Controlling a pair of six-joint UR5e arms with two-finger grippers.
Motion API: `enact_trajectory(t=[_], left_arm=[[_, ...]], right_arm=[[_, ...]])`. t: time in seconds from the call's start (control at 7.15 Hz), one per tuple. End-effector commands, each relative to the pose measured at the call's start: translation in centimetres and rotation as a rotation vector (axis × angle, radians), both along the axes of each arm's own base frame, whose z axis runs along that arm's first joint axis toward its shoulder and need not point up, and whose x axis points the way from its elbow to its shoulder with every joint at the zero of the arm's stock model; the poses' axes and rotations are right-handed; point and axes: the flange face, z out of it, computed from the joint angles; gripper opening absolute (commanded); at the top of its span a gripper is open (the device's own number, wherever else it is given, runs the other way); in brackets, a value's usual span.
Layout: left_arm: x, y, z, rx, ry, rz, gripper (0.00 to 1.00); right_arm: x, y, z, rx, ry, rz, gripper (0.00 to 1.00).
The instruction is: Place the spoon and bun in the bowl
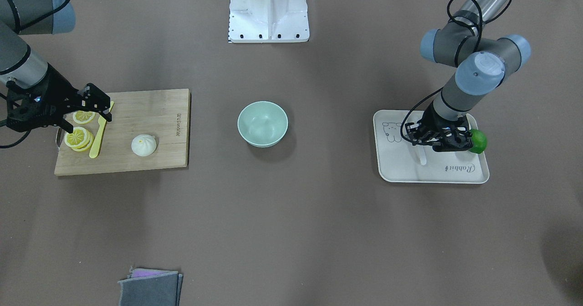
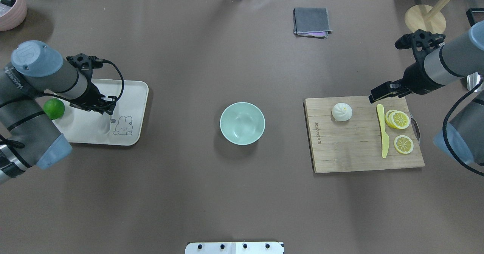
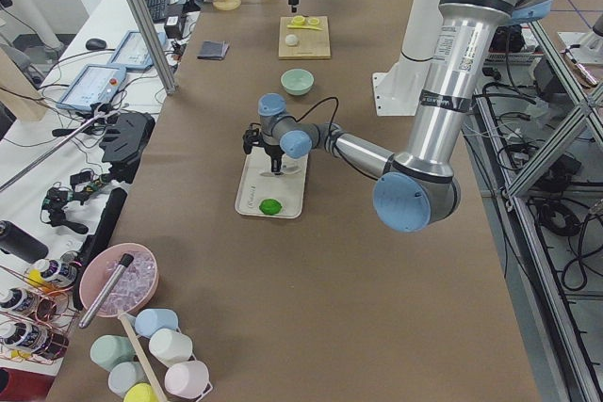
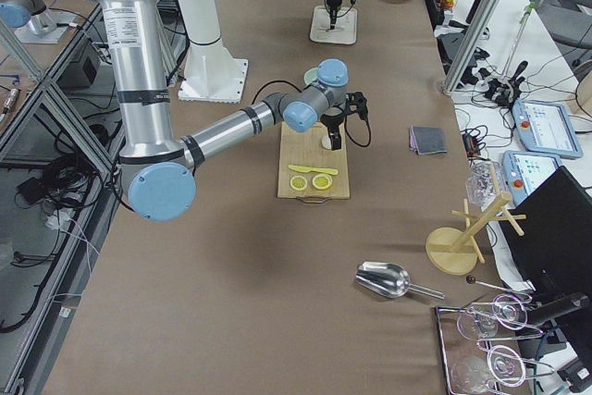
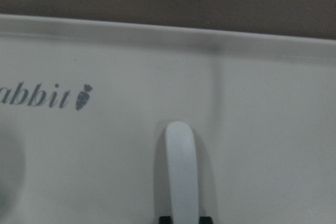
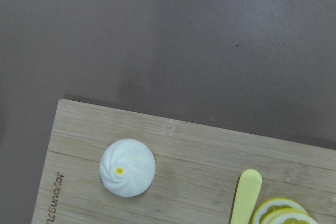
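Observation:
My right gripper will have the white bun (image 6: 127,168) pinch in and bulge around it when I lift the bun, because swirled folds (image 6: 118,171) gather at the top of the bun's plump dome.
The white spoon (image 5: 181,171) lies on the cream tray (image 1: 455,178); its handle also shows in the front view (image 1: 423,156). My left gripper (image 5: 186,219) is down on the tray, its fingertips (image 5: 165,219) pressed against both sides of the handle. The white bun (image 2: 342,112) sits on the wooden board (image 2: 351,152) and shows in the right wrist view (image 6: 127,168). My right gripper (image 2: 383,94) hangs open and empty over the board's far edge, right of the bun. The mint-green bowl (image 2: 242,123) stands empty at the table's middle.
A green lime (image 2: 54,108) lies on the tray beside my left wrist. A yellow knife (image 2: 383,133) and lemon slices (image 2: 399,120) lie on the board under my right gripper. A folded grey cloth (image 2: 311,21) lies at the far side. The robot's white base (image 1: 268,10) stands behind the bowl.

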Motion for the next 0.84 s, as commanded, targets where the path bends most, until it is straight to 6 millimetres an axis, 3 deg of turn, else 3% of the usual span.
enact_trajectory(t=[0.0, 0.14, 0.42, 0.56, 0.7], left_arm=[[2.1, -2.1, -8.5, 0.040, 0.052, -0.006, 0.00], [2.6, -2.0, -12.9, 0.044, 0.095, -0.026, 0.00], [8.5, 1.2, -20.6, 0.017, 0.186, -0.019, 0.00], [9.8, 2.0, -23.2, -0.002, 0.220, -0.029, 0.00], [12.7, 3.3, -25.7, -0.019, 0.235, -0.039, 0.00]], right_arm=[[-1.6, 0.1, 0.3, 0.017, 0.028, -0.003, 0.99], [-3.9, 0.1, 0.1, 0.042, 0.054, -0.010, 0.98], [-7.2, -0.8, 1.2, 0.036, 0.082, -0.035, 0.95], [-8.8, -1.4, 0.9, 0.054, 0.096, -0.032, 0.94], [-10.0, -1.5, 0.6, 0.055, 0.095, -0.045, 0.94]])
